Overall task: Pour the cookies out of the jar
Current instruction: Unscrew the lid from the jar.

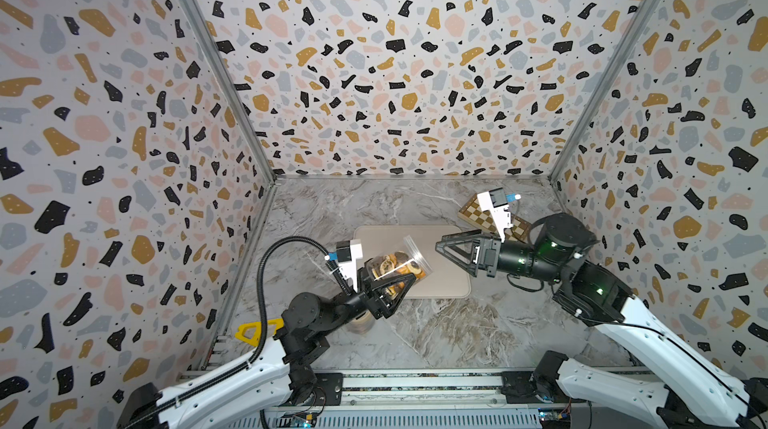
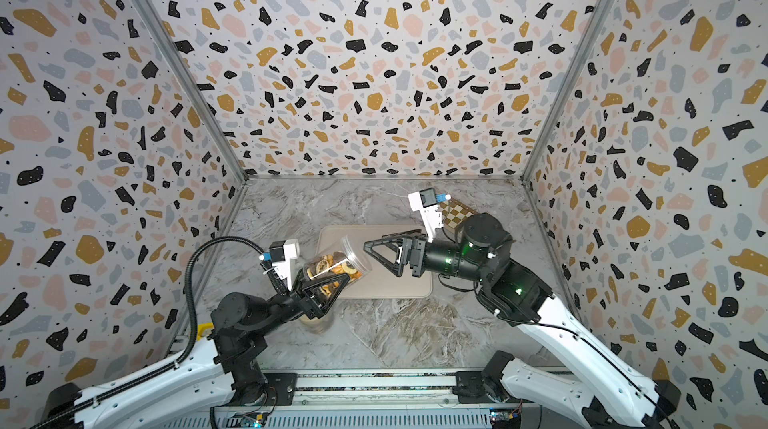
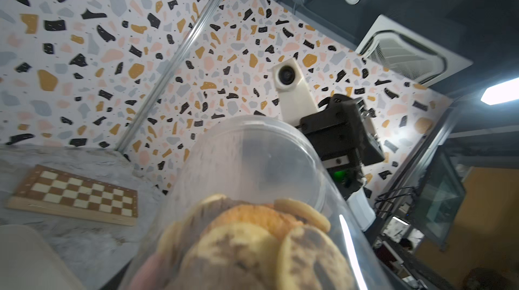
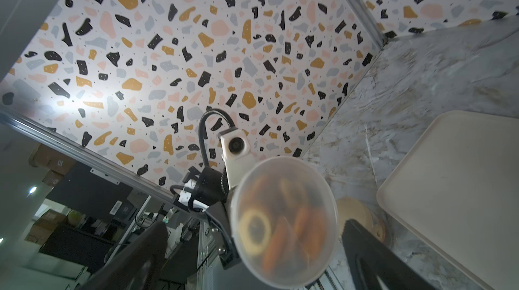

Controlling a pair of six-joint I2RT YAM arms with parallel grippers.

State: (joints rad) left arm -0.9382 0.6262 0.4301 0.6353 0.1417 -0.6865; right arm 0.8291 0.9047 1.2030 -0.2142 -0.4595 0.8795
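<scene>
A cloudy lid (image 4: 284, 221) is on the jar's raised end, so next my left gripper turns the jar back into my right gripper's open fingers (image 1: 456, 247) to loosen the lid before it pours.
A clear plastic jar (image 1: 401, 260) (image 2: 336, 263) hangs tilted over the near left edge of the beige tray (image 1: 449, 281). My left gripper (image 1: 405, 277) (image 2: 338, 279) is shut on its lower half. The cookies (image 1: 395, 267) (image 3: 252, 241), golden, brown and ring-shaped, lie heaped in the low end by the fingers. The raised ridged end points at my right gripper (image 1: 439, 249) (image 2: 366, 246), which is open a short way off, not touching. In the right wrist view that end (image 4: 283, 218) looks cloudy between the spread fingers (image 4: 373, 255); whether it is uncovered I cannot tell.
A second jar with a tan top stands on the marble table under my left arm. A wooden chessboard (image 1: 473, 211) (image 3: 75, 194) sits at the back right behind the tray. A yellow piece (image 1: 253, 331) lies by the left wall. Patterned walls close three sides.
</scene>
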